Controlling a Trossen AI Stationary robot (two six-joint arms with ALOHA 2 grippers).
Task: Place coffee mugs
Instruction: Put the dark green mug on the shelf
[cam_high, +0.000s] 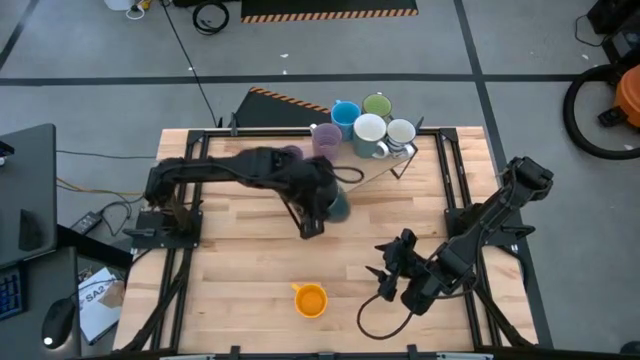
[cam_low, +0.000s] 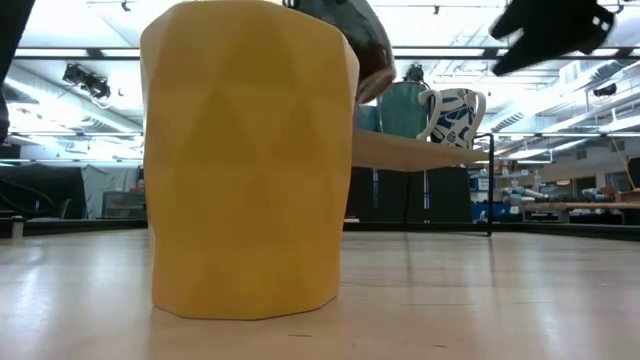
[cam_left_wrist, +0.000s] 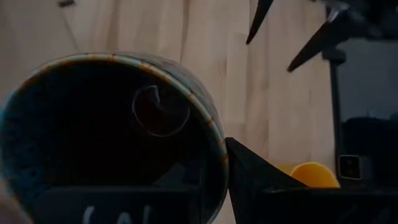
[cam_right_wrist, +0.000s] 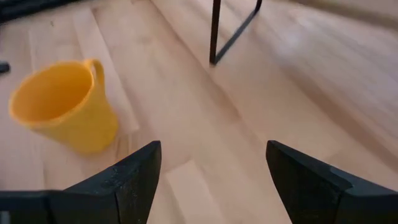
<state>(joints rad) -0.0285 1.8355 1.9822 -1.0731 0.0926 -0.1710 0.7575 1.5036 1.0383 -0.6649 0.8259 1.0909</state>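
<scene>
The dark mug is base down over clear wood before the shelf, so the robot's left gripper should keep lowering it until the mug's base stands flat, and then let go.
My left gripper is over the middle of the table, shut on the dark mug, whose dark inside fills the left wrist view. The orange mug stands upright on its base near the table's near edge and fills the low view. My right gripper hangs open to the right of the orange mug, touching nothing. Blue, green, lavender, teal and white mugs stand on a raised shelf at the far edge. My left gripper holds the dark mug by its rim wall, one finger inside the mug and the other finger outside it. The fingers come from above, pointing down. In the low view the mug shows high above the table top, lifted clear.
The raised shelf stands on thin black legs at the table's far edge. Black frame rails run along the table's left and right sides. Bare wood lies between the orange mug and the shelf.
</scene>
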